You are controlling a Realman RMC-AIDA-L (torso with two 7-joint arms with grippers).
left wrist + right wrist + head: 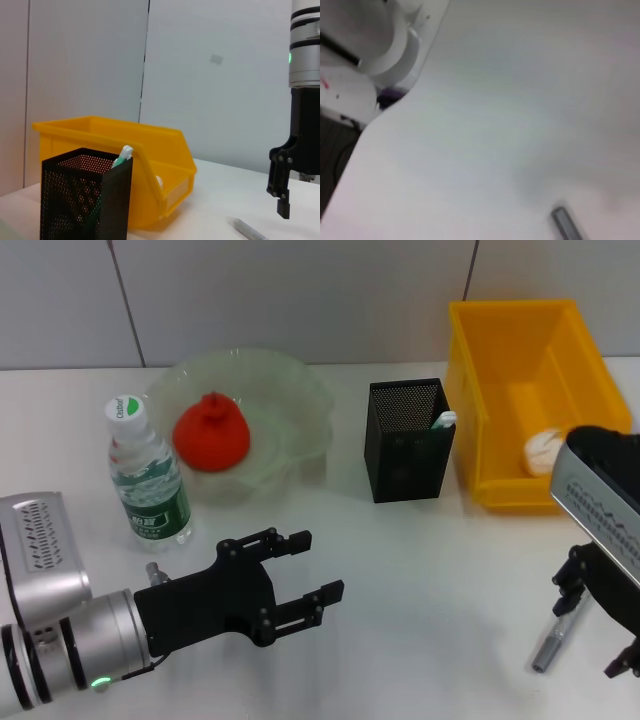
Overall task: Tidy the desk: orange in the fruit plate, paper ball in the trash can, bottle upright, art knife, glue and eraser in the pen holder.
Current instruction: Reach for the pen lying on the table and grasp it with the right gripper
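I should keep moving down, because the art knife [547, 652] lies free and my right gripper's open fingers reach across its narrow width. I will close them once they are on either side of its body [565, 626].
The orange [211, 433] lies in the pale-green fruit plate [300, 390]. Beside the plate the bottle [148, 478] stands upright. A white-and-green glue stick [443, 420] pokes out of the black mesh pen holder [405, 440]. Inside the yellow trash can [500, 330] rests the paper ball [544, 449]. The grey art knife [553, 641] lies on the table at the front right, with my right gripper [596, 626] open just above and beside it. My left gripper [312, 568] hovers open and empty in front of the bottle. The eraser is out of view.
The white table ends in a rounded edge [380, 120] in the right wrist view, where the knife [566, 223] shows too. The left wrist view shows the pen holder [85, 200] standing close against the trash can [125, 145]. A grey wall stands behind.
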